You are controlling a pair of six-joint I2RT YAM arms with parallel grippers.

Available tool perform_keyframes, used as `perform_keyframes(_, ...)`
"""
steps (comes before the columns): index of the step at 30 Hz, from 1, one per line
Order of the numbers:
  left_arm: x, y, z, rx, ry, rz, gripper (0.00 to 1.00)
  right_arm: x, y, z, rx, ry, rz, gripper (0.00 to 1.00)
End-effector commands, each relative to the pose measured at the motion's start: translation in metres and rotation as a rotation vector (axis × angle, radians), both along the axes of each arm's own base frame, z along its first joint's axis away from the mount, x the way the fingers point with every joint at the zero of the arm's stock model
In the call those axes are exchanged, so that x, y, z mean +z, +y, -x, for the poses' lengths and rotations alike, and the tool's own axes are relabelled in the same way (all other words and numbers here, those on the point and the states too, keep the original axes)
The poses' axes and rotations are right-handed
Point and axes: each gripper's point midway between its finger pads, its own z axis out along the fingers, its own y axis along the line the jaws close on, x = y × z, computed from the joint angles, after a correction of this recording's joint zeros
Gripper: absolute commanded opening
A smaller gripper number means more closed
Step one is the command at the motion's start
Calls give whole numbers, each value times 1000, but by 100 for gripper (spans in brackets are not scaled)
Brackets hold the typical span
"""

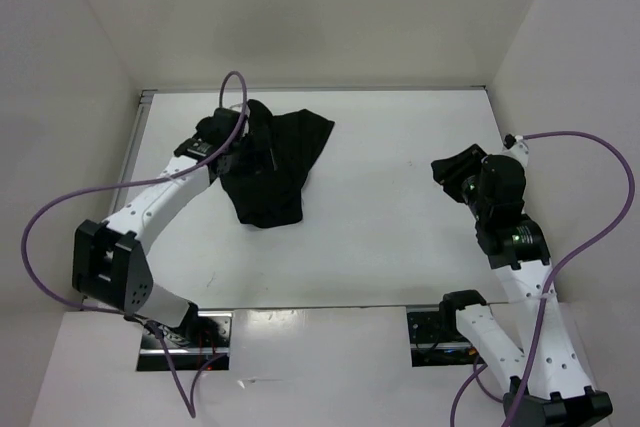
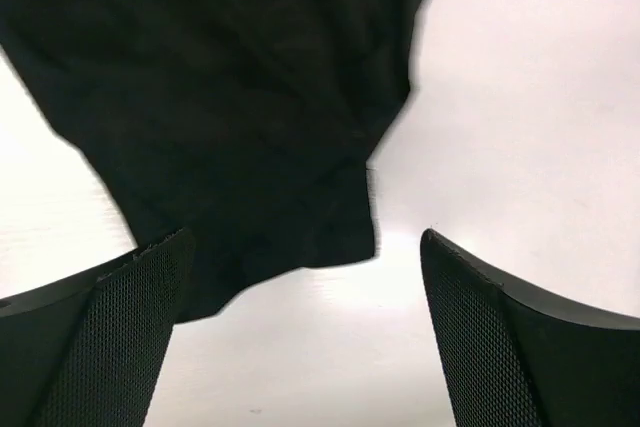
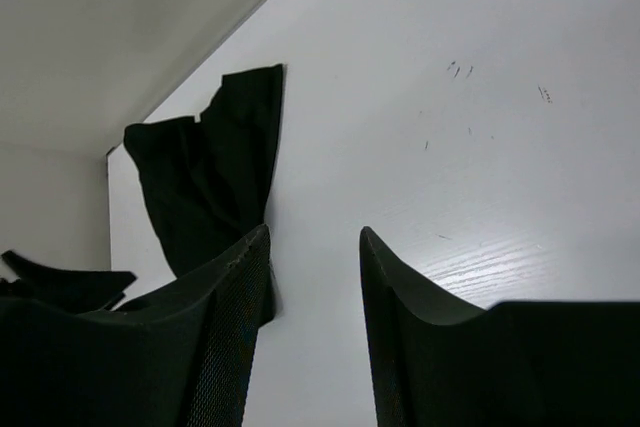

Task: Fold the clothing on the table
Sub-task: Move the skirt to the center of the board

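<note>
I expect the black clothing (image 1: 275,172) will spread into a wide pleated panel when I lift it, as it is bunched with long creases (image 2: 335,102) toward its hem.
The clothing (image 1: 285,162) is a crumpled black heap on the far left part of the white table (image 1: 390,227). My left gripper (image 1: 248,143) hovers over the heap's left side. In the left wrist view the left gripper (image 2: 308,239) is wide open, its mesh pads on either side of the clothing's (image 2: 230,97) lower hem, with bare table between them. My right gripper (image 1: 452,171) is far off at the right. The right wrist view shows the right gripper (image 3: 313,233) partly open and holding nothing, with the clothing (image 3: 210,167) far ahead on its left.
White walls (image 1: 70,67) enclose the table on three sides. Purple cables (image 1: 590,147) loop from both arms. Metal base plates (image 1: 200,332) sit at the near edge. Faint marks (image 3: 458,69) dot the tabletop.
</note>
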Motion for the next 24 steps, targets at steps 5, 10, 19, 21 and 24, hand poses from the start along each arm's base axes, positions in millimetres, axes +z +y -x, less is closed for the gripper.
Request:
perform_keyframes(5,-31,21,-62,229,95,-79,88,18,9,-6,49,-75,-25,47)
perform_keyframes(10,-58,12,-104,320,161,-20,72,15,8,-5,56,-61,-10,47)
perform_keyframes(19,-121,8,-93,357,318,-29,67,21,-6,9,-3,-86,15,47)
perform_keyframes(21,-129,9,-89,358,335,-38,66,19,-6,10,-2,-77,16,47)
perform_keyframes(24,-141,6,-88,329,352,-38,46,16,-6,8,-2,-66,17,47)
